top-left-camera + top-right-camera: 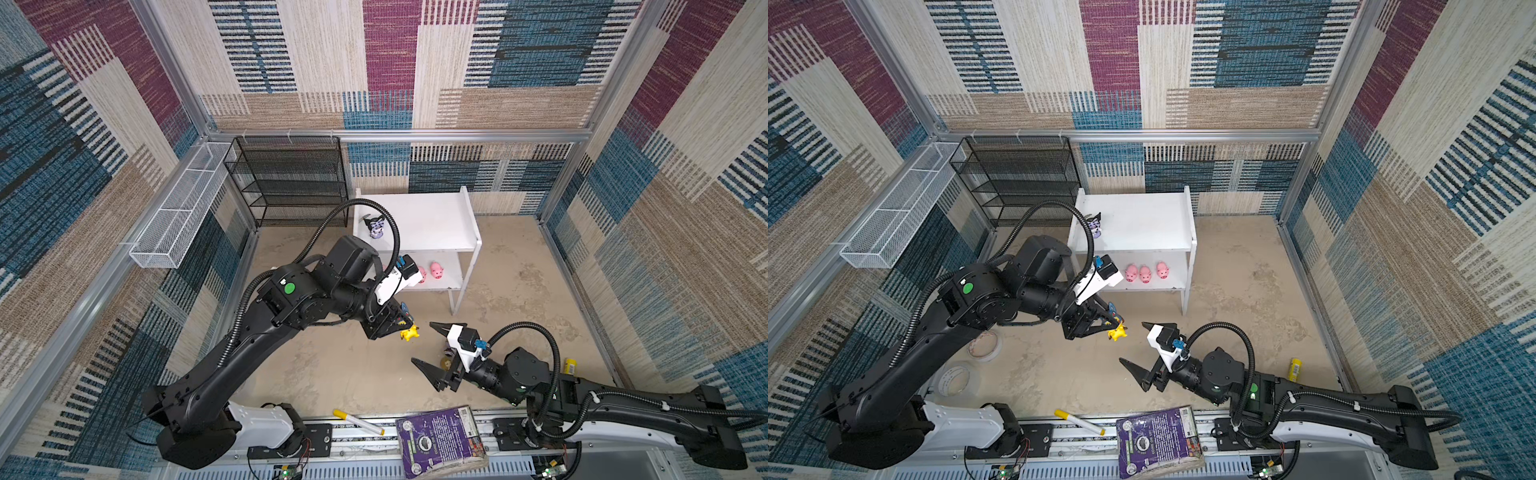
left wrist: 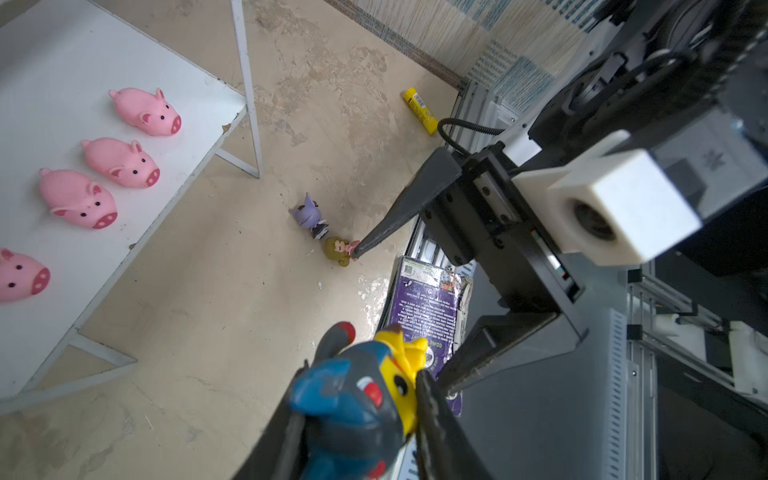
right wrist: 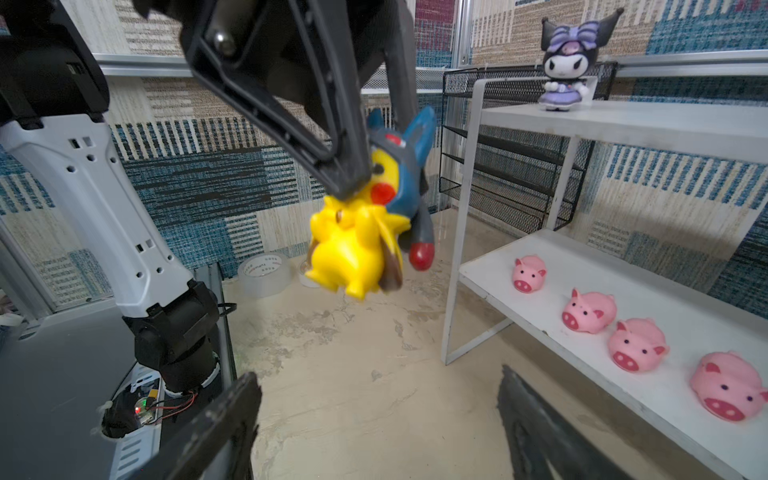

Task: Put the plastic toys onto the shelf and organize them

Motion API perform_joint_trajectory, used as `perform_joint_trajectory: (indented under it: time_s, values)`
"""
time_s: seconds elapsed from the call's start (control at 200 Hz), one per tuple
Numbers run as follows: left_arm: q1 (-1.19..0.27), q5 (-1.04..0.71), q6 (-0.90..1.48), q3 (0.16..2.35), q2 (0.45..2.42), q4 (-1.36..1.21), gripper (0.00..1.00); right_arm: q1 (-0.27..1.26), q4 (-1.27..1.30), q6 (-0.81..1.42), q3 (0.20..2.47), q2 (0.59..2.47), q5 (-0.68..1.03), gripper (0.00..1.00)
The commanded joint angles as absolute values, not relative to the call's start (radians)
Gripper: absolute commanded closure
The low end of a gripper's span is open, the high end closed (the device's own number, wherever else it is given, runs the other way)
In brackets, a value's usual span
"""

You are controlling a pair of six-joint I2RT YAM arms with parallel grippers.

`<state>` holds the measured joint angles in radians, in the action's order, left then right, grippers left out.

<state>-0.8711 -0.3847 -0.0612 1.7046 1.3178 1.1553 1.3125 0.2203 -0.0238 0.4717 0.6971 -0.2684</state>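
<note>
The yellow blue-hooded toy (image 3: 392, 176) tilts in my left gripper, held by its head, and next I will reach with it to the white shelf, away from my right gripper's open fingers (image 1: 439, 348).
My left gripper (image 1: 405, 327) is shut on the yellow blue-hooded toy (image 1: 410, 333) and holds it in the air in front of the white shelf (image 1: 436, 220); the right wrist view shows the toy (image 3: 353, 245) hanging head up. My right gripper (image 1: 423, 343) stands open and empty just right of it. Several pink pigs (image 2: 145, 111) sit in a row on the lower board. On the top board stands the black-purple eared toy (image 3: 568, 66). The lilac eared toy (image 2: 309, 212) and the blonde girl (image 2: 337, 251) lie on the floor beneath the right gripper.
A black wire rack (image 1: 291, 183) and a white wire basket (image 1: 178, 212) stand at the back left. A yellow-capped marker (image 1: 358, 422) and a purple book (image 1: 440, 440) lie on the front rail. A yellow tube (image 1: 570, 365) lies at right, two tape rolls (image 1: 984, 345) at left.
</note>
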Motion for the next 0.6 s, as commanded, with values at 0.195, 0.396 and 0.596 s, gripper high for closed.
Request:
perform_joint_trajectory:
  time_s: [0.195, 0.396, 0.596]
  values:
    - [-1.002, -0.101, -0.253, 1.809, 1.375, 1.246, 0.92, 1.313, 0.194, 0.015, 0.522, 0.731, -0.210, 0.09]
    - [-1.034, 0.054, -0.321, 2.001, 1.495, 1.249, 0.91, 1.313, 0.091, 0.091, 0.495, 0.650, -0.279, 0.09]
    - [-1.039, 0.138, -0.429, 2.270, 1.651, 1.247, 0.92, 1.313, -0.064, 0.221, 0.451, 0.511, -0.321, 0.08]
